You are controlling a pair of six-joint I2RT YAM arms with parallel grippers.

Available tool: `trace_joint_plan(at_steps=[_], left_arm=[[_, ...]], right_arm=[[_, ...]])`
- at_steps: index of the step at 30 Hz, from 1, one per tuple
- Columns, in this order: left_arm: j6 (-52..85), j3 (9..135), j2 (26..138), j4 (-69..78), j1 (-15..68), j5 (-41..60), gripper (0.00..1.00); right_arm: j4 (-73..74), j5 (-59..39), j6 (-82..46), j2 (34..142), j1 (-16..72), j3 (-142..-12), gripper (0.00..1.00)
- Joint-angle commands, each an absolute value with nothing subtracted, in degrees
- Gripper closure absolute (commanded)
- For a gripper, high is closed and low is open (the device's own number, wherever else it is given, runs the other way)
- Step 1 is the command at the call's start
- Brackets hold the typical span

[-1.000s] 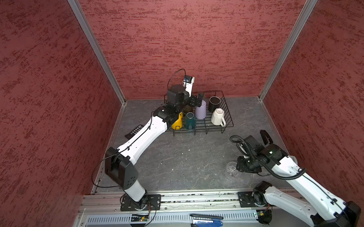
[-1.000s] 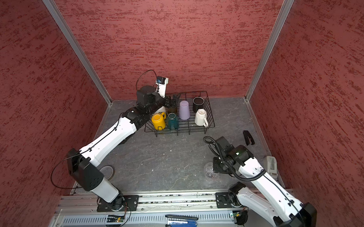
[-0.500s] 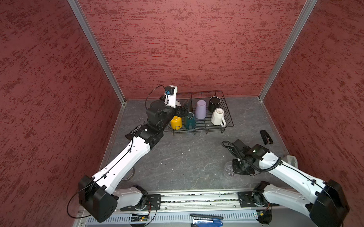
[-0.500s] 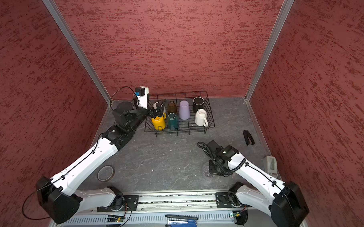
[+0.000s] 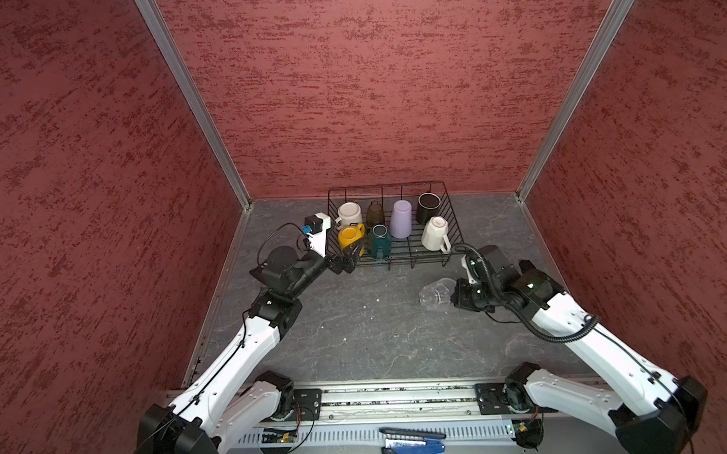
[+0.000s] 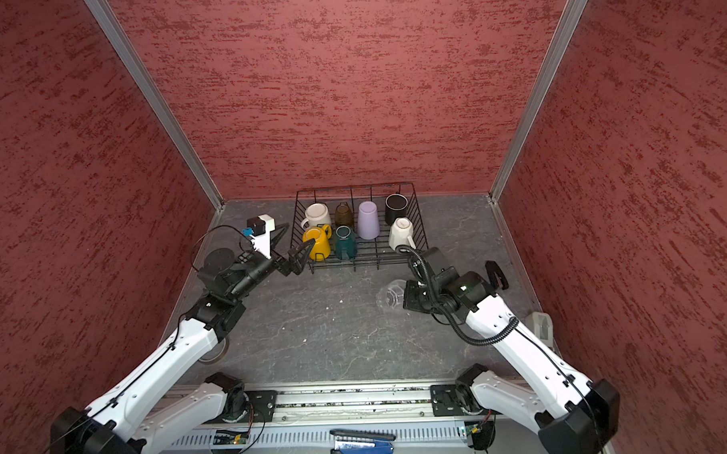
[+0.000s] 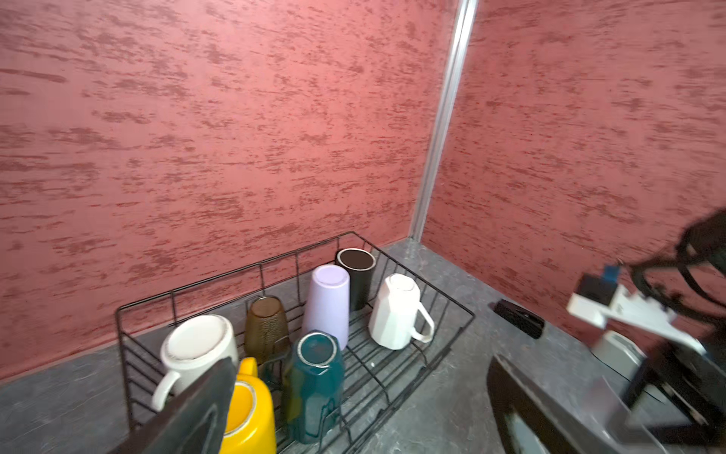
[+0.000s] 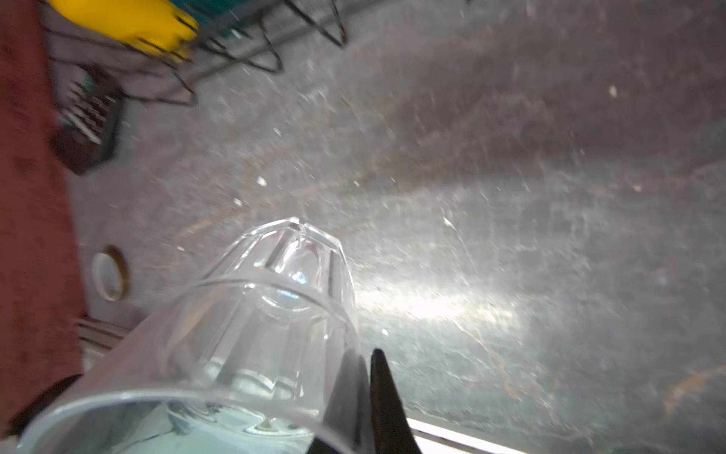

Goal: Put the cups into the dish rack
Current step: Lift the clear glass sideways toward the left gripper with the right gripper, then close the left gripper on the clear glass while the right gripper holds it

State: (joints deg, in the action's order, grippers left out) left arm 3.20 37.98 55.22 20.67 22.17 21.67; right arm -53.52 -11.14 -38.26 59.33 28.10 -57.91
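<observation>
My left gripper should keep moving toward the base (image 5: 425, 295) and close around it, as my right gripper is on the clear glass tumbler's rim (image 5: 453, 288) and the tumbler's base is free.
The black wire dish rack (image 5: 408, 257) stands against the back wall. In it are a white mug (image 5: 350, 214), an olive-brown tumbler (image 5: 375, 213), a lavender tumbler (image 5: 400, 218), a black mug (image 5: 427, 207), a second white mug (image 5: 435, 233), a yellow mug (image 5: 351, 236) and a teal mug (image 5: 380, 240). In front of the rack's right end, my right gripper (image 8: 367, 361) is shut on the rim of a clear glass tumbler (image 5: 435, 294), which lies sideways with its base pointing away. My left gripper (image 6: 300, 234) stands open and empty at the rack's front left corner.
A black clip (image 6: 495, 273) and a white device (image 6: 540, 326) lie by the right wall. A tape roll (image 6: 216, 356) sits under the left arm. A blue and black tool (image 5: 411, 442) rests on the front rail. Red walls close in three sides.
The left arm has drawn back from over the rack to its front left corner. The right gripper has shut on the glass tumbler's rim and carried it toward the rack.
</observation>
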Motion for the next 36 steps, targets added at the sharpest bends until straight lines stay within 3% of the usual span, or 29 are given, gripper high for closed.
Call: trace_joint_plan(at_steps=[1,6,11,20,36], left_arm=[[4.07,35.09,55.37,32.09,21.96,35.94,0.0],[6.9,34.7,59.27,39.29,22.08,46.89,0.0],[8.45,34.49,63.83,46.19,22.14,51.34,0.0],[8.67,35.18,70.89,54.86,22.32,54.63,0.0],[12.42,37.93,76.19,62.38,22.98,57.93,0.0]], right_arm=[[-41.59,-22.79,-37.78,58.99,23.72,-60.71,1.0],[-26.88,-34.0,-39.44,60.85,20.41,-61.42,1.0],[-13.62,-42.66,-43.13,62.89,19.75,-61.44,1.0],[-4.88,-51.74,-44.38,65.26,20.25,-61.9,1.0],[0.87,-54.89,-44.52,70.25,26.44,-60.9,1.0]])
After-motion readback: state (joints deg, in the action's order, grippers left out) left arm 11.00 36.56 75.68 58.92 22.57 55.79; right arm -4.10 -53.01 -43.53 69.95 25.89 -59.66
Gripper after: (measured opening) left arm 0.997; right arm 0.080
